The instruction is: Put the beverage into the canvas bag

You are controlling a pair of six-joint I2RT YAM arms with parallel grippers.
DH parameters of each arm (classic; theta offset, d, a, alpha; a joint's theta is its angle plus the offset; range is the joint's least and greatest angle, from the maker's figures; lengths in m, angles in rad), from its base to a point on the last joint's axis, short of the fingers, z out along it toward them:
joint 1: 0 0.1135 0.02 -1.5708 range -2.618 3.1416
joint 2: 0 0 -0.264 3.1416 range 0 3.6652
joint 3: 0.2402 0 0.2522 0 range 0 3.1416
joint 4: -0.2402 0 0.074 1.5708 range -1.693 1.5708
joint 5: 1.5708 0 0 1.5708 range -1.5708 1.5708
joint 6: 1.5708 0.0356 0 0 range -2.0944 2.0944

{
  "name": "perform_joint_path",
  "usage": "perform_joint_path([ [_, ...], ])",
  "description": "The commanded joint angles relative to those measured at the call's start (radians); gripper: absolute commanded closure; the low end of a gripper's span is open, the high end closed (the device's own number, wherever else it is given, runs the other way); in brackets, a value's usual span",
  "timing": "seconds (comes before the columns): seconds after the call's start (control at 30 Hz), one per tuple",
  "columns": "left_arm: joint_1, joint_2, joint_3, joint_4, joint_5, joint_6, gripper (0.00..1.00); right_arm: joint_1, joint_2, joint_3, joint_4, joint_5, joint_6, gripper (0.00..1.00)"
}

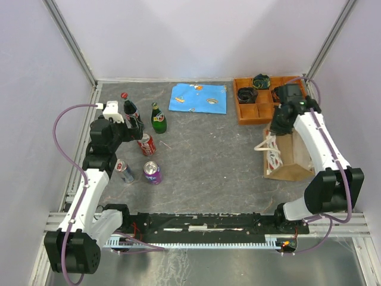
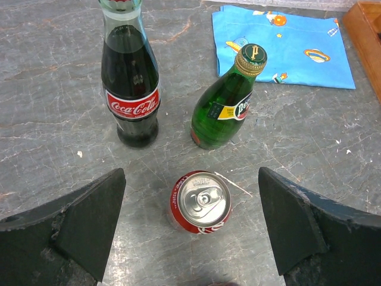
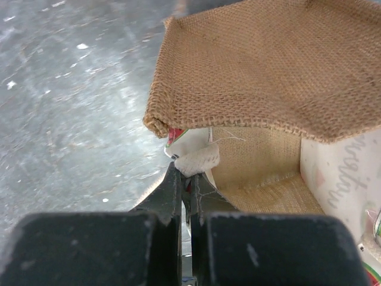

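The way to the purple can [image 1: 152, 173] is open and my right gripper has hold of the bag's rope handle [image 1: 268, 145], so I should go on pulling until the bag gets close to that can.
The tan canvas bag [image 1: 292, 156] stands at the right with its mouth open; its burlap inside shows in the right wrist view [image 3: 262, 71]. My right gripper [image 1: 275, 129] is shut on the bag's white rope handle [image 3: 197, 159] at the rim. My left gripper [image 1: 134, 127] is open, its fingers [image 2: 89, 208] on either side of and above an upright red cola can [image 2: 200, 202], not touching it. A glass cola bottle [image 2: 130, 89] and a green bottle [image 2: 225, 110] stand just beyond the can.
A purple can [image 1: 152, 172] and a blue-and-red can [image 1: 124, 170] stand nearer the front left. A blue cloth [image 1: 199, 98] lies at the back centre. A wooden compartment tray [image 1: 262, 112] sits at the back right, behind the bag.
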Motion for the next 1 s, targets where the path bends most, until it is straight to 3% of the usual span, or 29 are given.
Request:
perform_joint_path([
  [0.0,0.008,0.007,0.045,0.056,0.023,-0.020,0.02,0.169,-0.050,0.043,-0.011,0.152,0.179,1.00],
  [0.27,0.007,-0.010,0.041,0.043,0.036,-0.006,0.02,0.466,0.017,0.110,-0.042,0.315,0.399,1.00],
  [0.5,0.007,-0.034,0.033,0.028,0.051,-0.013,0.02,0.660,0.164,0.263,-0.058,0.322,0.499,1.00],
  [0.77,0.007,-0.082,0.020,0.008,0.050,-0.023,0.02,0.780,0.352,0.411,-0.018,0.253,0.553,1.00],
  [0.97,0.007,-0.121,0.015,-0.018,0.048,-0.019,0.02,0.824,0.402,0.467,-0.010,0.241,0.612,1.00],
])
